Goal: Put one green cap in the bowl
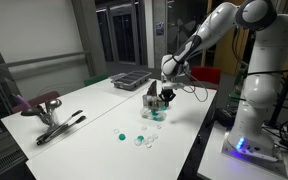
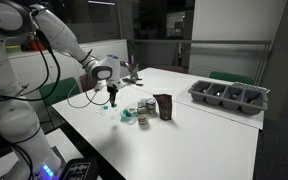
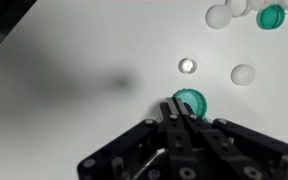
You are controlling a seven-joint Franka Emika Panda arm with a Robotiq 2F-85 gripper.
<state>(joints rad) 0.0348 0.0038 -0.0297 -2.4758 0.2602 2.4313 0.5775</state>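
My gripper should keep moving to the pale bowl [image 2: 130, 114] and let go above it, as the green cap [image 3: 191, 101] hangs clear of the table and the way is open.
My gripper [image 3: 181, 112] is shut on the rim of a teal-green cap [image 3: 191, 101], which sticks out at the fingertips in the wrist view. In both exterior views the gripper [image 1: 166, 98] [image 2: 111, 98] hangs a little above the white table with the cap [image 2: 112, 104] at its tips. Another green cap [image 3: 271, 16] [image 1: 121, 135] lies on the table among whitish round caps [image 3: 243, 73] [image 1: 141, 141]. A small pale bowl with a greenish tint [image 1: 156, 116] [image 2: 129, 117] sits close beside the gripper. The bowl is out of the wrist view.
A dark brown upright object [image 2: 164, 105] and a small clear jar [image 2: 144, 109] stand next to the bowl. A dark grey compartment tray [image 2: 229, 96] [image 1: 130, 79] sits at the table's far side. A tool with black handles lies near one edge.
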